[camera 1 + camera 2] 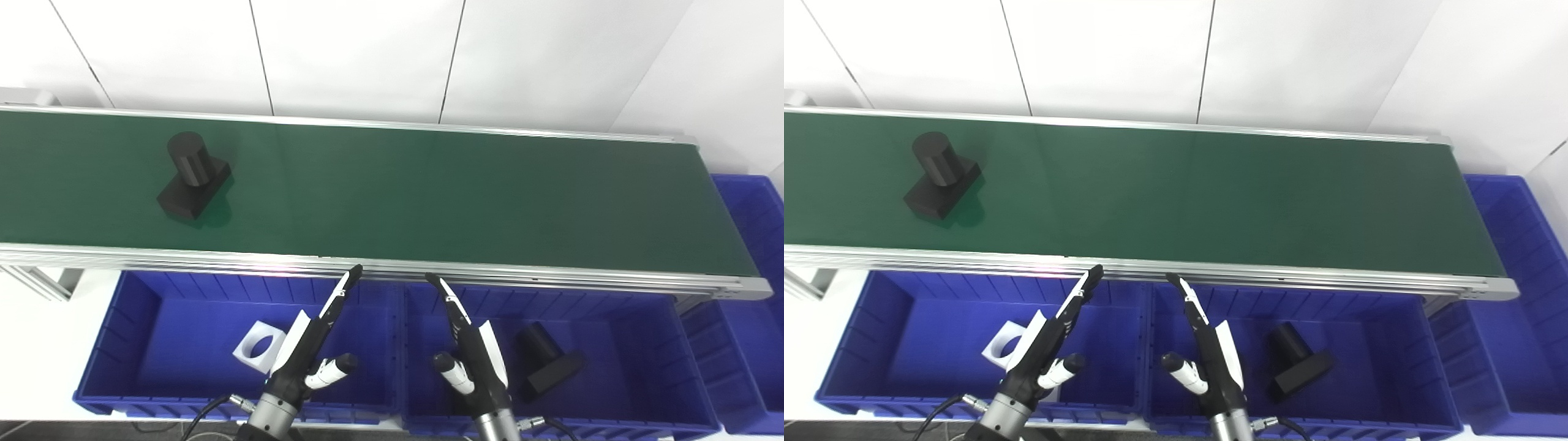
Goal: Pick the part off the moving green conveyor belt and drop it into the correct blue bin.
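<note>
My gripper will lift the cylinder on the belt, and its base should come along because the tipped black part in the bin still holds both together.
A black part, a cylinder standing on an oblong base, rides on the green conveyor belt at its left end. Both hands hover low over the blue bins, fingertips at the belt's near rail. My left hand is open, fingers stretched toward the belt's near rail, holding nothing. My right hand is open too, fingers straight, thumb out. The left blue bin holds a white square part with a round hole. The right blue bin holds another black part of the same shape.
A silver rail edges the belt's near side, above the bins. A third blue bin stands past the belt's right end. White wall panels rise behind the belt.
</note>
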Motion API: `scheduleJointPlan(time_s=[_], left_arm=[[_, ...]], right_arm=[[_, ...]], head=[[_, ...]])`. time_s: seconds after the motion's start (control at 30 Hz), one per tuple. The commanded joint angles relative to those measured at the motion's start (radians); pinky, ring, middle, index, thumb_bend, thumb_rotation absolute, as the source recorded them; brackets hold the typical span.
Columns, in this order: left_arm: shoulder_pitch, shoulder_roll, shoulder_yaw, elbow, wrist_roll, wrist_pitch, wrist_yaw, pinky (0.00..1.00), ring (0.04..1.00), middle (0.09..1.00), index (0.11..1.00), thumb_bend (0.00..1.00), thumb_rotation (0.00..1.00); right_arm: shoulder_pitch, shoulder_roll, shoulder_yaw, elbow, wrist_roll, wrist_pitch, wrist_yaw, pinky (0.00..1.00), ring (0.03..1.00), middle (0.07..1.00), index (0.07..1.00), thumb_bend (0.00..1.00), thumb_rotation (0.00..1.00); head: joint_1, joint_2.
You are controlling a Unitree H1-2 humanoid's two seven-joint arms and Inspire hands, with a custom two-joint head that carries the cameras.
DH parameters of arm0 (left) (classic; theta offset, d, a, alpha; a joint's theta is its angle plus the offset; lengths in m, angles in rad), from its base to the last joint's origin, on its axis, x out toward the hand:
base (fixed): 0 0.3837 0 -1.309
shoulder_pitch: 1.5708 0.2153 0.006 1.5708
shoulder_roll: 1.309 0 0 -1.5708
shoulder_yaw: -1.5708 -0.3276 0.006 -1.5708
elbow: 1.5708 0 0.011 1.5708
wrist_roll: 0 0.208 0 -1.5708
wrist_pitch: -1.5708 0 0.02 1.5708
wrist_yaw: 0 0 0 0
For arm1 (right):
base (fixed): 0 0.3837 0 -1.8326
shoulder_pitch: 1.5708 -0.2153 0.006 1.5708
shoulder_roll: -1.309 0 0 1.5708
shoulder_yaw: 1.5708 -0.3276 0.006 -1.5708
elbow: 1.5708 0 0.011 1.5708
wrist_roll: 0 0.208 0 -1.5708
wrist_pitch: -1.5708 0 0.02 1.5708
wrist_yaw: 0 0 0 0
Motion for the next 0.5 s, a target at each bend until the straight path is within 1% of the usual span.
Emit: scheduleJointPlan(time_s=[0.0,0.3,0.37,0.4,0.43,0.47], left_arm=[[-0.013,-0.001,-0.004,-0.018,0.002,-0.038,0.016,1.0,1.0,1.0,1.0,0.88,1.0],[-0.012,0.002,-0.008,-0.015,0.006,-0.038,0.023,1.0,1.0,1.0,1.0,0.86,1.0],[-0.013,0.002,-0.007,-0.013,0.002,-0.038,0.018,1.0,1.0,1.0,1.0,0.86,1.0],[-0.015,0.001,-0.009,-0.007,0.002,-0.038,0.018,1.0,1.0,1.0,1.0,0.86,1.0],[-0.017,0.002,-0.011,-0.002,0.007,-0.038,0.023,1.0,1.0,1.0,1.0,0.86,1.0],[-0.019,0.001,-0.011,0.004,0.004,-0.038,0.022,1.0,1.0,1.0,1.0,0.86,1.0]], right_arm=[[-0.017,-0.005,0.013,-0.015,-0.012,-0.051,-0.03,1.0,0.991,0.963,0.942,0.91,1.0],[-0.028,-0.02,0.045,-0.01,-0.012,-0.051,-0.069,1.0,0.989,0.963,0.944,0.9,1.0],[-0.031,-0.021,0.049,-0.007,-0.014,-0.051,-0.077,1.0,0.988,0.962,0.942,0.91,1.0],[-0.034,-0.022,0.052,-0.002,-0.015,-0.051,-0.082,1.0,0.987,0.962,0.942,0.91,1.0],[-0.035,-0.022,0.053,0.001,-0.016,-0.051,-0.084,1.0,0.988,0.963,0.942,0.91,1.0],[-0.035,-0.021,0.052,0.006,-0.004,-0.051,-0.078,1.0,0.988,0.963,0.942,0.91,1.0]], head=[[0.001,-0.001],[0.0,-0.001],[0.002,-0.008],[0.009,-0.026],[0.009,-0.026],[0.018,-0.044]])
